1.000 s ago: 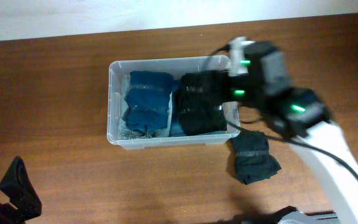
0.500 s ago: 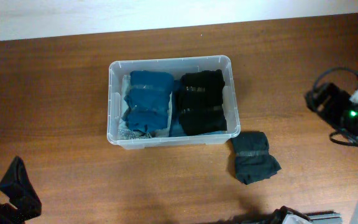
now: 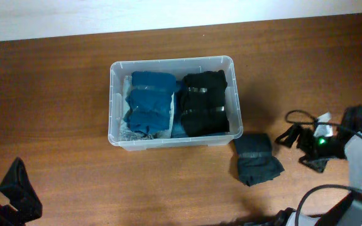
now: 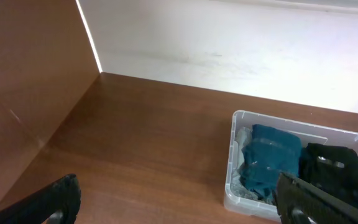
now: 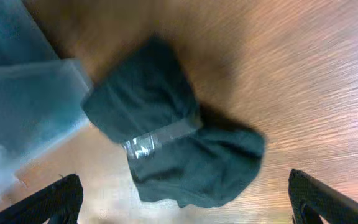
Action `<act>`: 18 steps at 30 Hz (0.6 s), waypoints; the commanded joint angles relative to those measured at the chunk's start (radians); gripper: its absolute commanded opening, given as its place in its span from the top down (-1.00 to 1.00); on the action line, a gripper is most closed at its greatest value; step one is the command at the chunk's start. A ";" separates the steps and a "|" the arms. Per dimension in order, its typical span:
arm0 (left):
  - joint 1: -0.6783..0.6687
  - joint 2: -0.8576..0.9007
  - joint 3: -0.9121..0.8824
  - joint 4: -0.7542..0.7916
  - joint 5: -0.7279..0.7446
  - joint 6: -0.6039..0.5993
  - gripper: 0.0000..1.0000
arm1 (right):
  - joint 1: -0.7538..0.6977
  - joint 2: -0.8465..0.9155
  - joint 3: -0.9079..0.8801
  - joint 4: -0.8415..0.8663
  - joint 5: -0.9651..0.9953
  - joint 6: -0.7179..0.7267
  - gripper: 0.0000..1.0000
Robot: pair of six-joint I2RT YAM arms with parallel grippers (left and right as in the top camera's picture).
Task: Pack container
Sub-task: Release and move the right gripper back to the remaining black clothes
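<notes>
My right gripper goes on moving in until its open fingers close by the tape band (image 3: 256,154), as the dark taped bundle's free side (image 3: 271,153) faces them, clear of the container.
The container (image 3: 113,100) is a clear plastic bin in the middle of the table, and it shows in the left wrist view as the container (image 4: 236,155) too. A folded blue cloth bundle (image 3: 149,103) fills its left half and a black taped bundle (image 3: 203,103) its right half. Another dark taped bundle (image 3: 256,160) lies on the table by the bin's front right corner. My right gripper (image 3: 300,149) is open just right of it, touching nothing. In the right wrist view that bundle (image 5: 173,143) sits ahead of the wide jaws of the right gripper (image 5: 185,208). My left gripper (image 4: 179,208) is open and empty.
My left gripper (image 3: 19,191) hangs high over the table's front left corner, far from the bin. A pale wall (image 3: 168,12) runs behind the table's back edge. The right arm's cables (image 3: 297,116) loop over the wood at the right.
My right arm has left the space above the container, swung out to the right and come down beside the loose dark bundle. The black bundle stays in the bin. The left arm is still.
</notes>
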 commanded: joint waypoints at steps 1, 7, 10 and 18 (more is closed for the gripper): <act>0.002 0.002 0.002 0.000 -0.006 -0.010 -0.99 | -0.006 0.014 -0.078 0.061 -0.036 -0.014 -0.97; 0.002 0.002 0.002 0.000 -0.006 -0.010 -1.00 | -0.006 0.015 -0.233 0.244 -0.023 0.027 -0.97; 0.002 0.002 0.002 0.000 -0.006 -0.010 -0.99 | -0.005 0.015 -0.303 0.332 -0.045 0.034 -0.98; 0.002 0.002 0.002 0.000 -0.006 -0.010 -0.99 | -0.004 0.015 -0.390 0.405 -0.125 0.033 -0.72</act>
